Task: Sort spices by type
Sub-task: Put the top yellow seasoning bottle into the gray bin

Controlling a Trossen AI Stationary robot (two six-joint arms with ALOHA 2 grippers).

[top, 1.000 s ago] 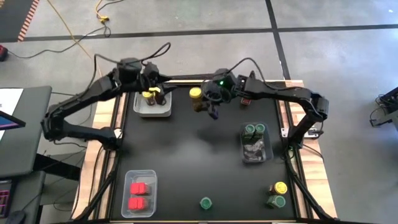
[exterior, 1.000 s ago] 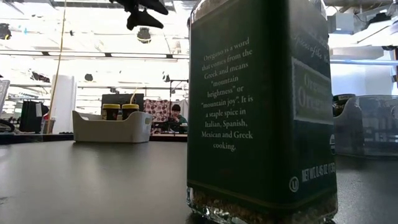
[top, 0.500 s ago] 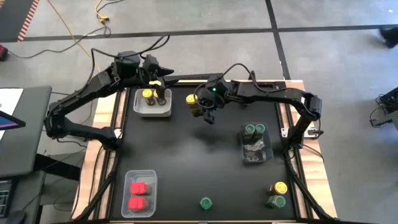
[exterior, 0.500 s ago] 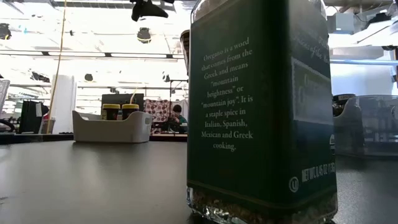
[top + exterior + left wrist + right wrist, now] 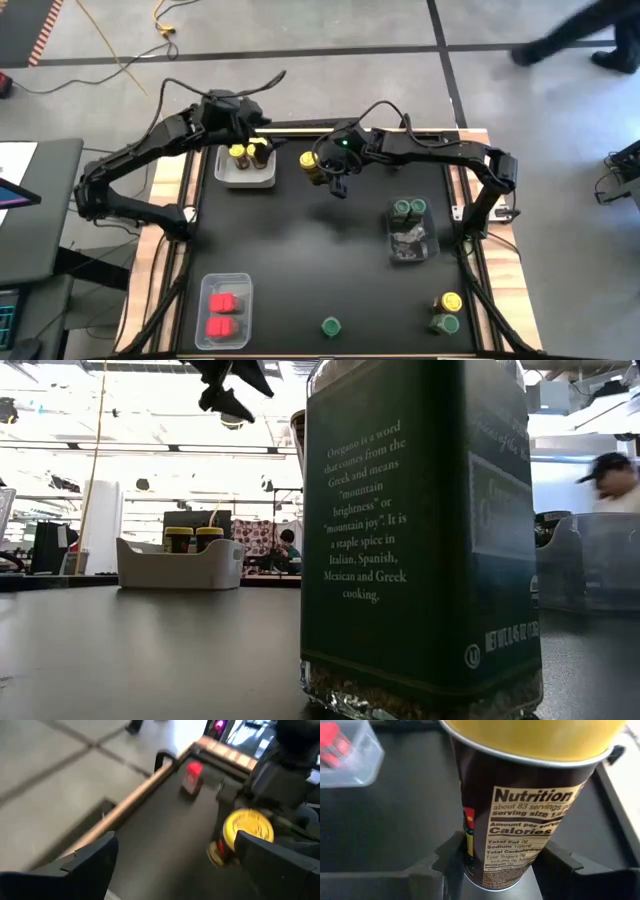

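Observation:
My right gripper's fingers are leaving the jar's yellow lid (image 5: 307, 159) free above them, so my left gripper should keep bringing its open fingers toward that lid (image 5: 248, 826) and close there.
My right gripper (image 5: 324, 174) (image 5: 495, 865) is shut on a dark spice jar with a yellow lid (image 5: 312, 163) at the table's far middle. My left gripper (image 5: 257, 130) (image 5: 176, 840) hangs open and empty above the far end of a white bin (image 5: 245, 178). Two yellow-lidded jars (image 5: 246, 154) stand upright in that bin. The left wrist view looks past its fingers to the held jar (image 5: 248, 827) and a red spice (image 5: 192, 775) standing by the far edge. Green-lidded jars (image 5: 408, 208) stand in the right bin, and red ones (image 5: 224, 312) lie in the near-left bin. My right gripper pinches the jar's dark body low down, near its base (image 5: 492, 870), one finger (image 5: 451, 862) on each side. The jar stands up out of the fingers, lid uppermost, its Nutrition label toward the wrist camera. It hangs clear of the table.
A green-lidded oregano jar (image 5: 330, 325) (image 5: 420, 530) stands at the near edge, filling the low view. A yellow-lidded jar (image 5: 451, 300) and a green-lidded one (image 5: 445, 322) stand near right. The black tabletop's middle (image 5: 300, 250) is bare. A person (image 5: 580, 30) walks past beyond the far right.
My left gripper has stayed above the bin and tipped, and in the low view its fingers stand wider apart. My right gripper has sunk a little with the yellow-lidded jar, drifted toward the left and rolled, then kept still.

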